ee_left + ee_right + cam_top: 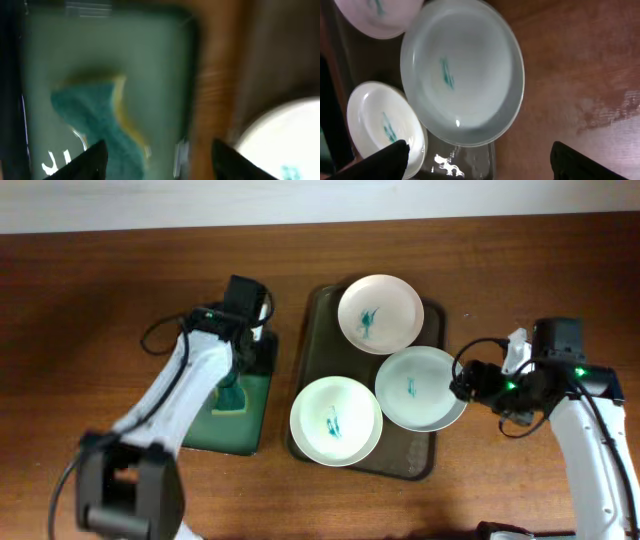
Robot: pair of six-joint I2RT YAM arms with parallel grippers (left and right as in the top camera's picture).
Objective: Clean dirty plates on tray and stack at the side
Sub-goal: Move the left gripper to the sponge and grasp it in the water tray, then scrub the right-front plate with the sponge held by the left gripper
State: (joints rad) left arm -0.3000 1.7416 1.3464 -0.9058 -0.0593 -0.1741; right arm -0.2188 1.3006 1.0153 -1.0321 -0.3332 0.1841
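The sponge [102, 117] will crease inward and spread out at its end when I lift it, because its sides curve in at its waist [120, 111].
Three white plates with teal smears lie on the dark tray [312, 310]: one at the back [380, 313], one at front left [335, 420], one at the right [420, 387] overhanging the tray's edge. A teal and yellow sponge [100, 120] lies in the green tray [240, 420]. My left gripper [155, 162] is open above the sponge and the green tray's right edge. My right gripper [477, 162] is open, just right of the right plate [462, 70], near the dark tray's corner [470, 162].
The brown wooden table [100, 290] surrounds the dark tray and the green tray. A pale smudge marks the wood in the right wrist view [615, 115]. The wall edge runs along the back [300, 200].
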